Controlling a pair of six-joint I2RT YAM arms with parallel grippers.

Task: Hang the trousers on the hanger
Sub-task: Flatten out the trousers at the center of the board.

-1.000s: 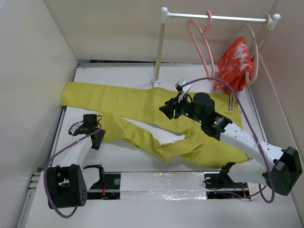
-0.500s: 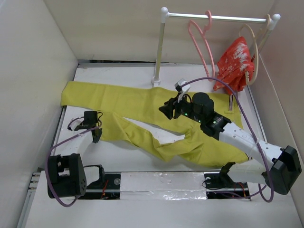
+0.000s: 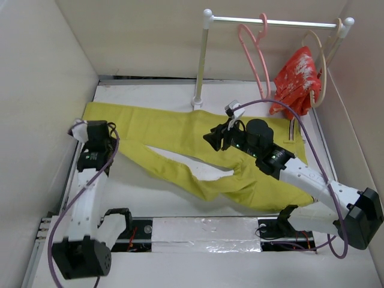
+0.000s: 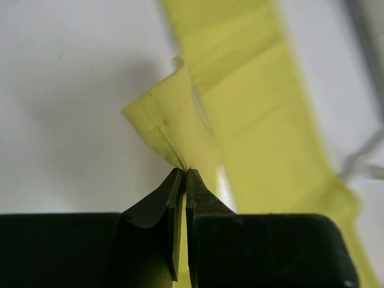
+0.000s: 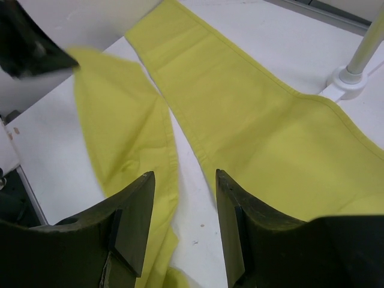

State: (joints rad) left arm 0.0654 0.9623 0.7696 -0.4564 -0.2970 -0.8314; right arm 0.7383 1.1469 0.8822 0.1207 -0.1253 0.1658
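The near leg bunches (image 3: 223,185) by the fork, so next my left gripper draws its cuff back while my right gripper takes the waistband's near corner (image 3: 312,200) before folding.
The mustard-yellow trousers (image 3: 180,129) lie spread across the table, waistband (image 3: 292,133) to the right and both legs running left. My left gripper (image 3: 107,144) is shut on the cuff of the near leg; in the left wrist view the folded hem (image 4: 162,129) is pinched between its tips (image 4: 183,173), lifted off the table. My right gripper (image 3: 210,138) hovers open over the fork of the legs (image 5: 270,132), with nothing between its fingers (image 5: 135,204). The pink hanger (image 3: 255,51) hangs bare on the rail.
A white rail (image 3: 273,23) on a post (image 3: 200,66) stands at the back, its base (image 5: 351,78) beside the far leg. A beige hanger (image 3: 321,60) with a red garment (image 3: 295,78) hangs at the right end. Walls enclose the table on three sides.
My left gripper has shut on the near leg's cuff and carried it up and to the far left, pulling that leg straighter. The right gripper has barely shifted.
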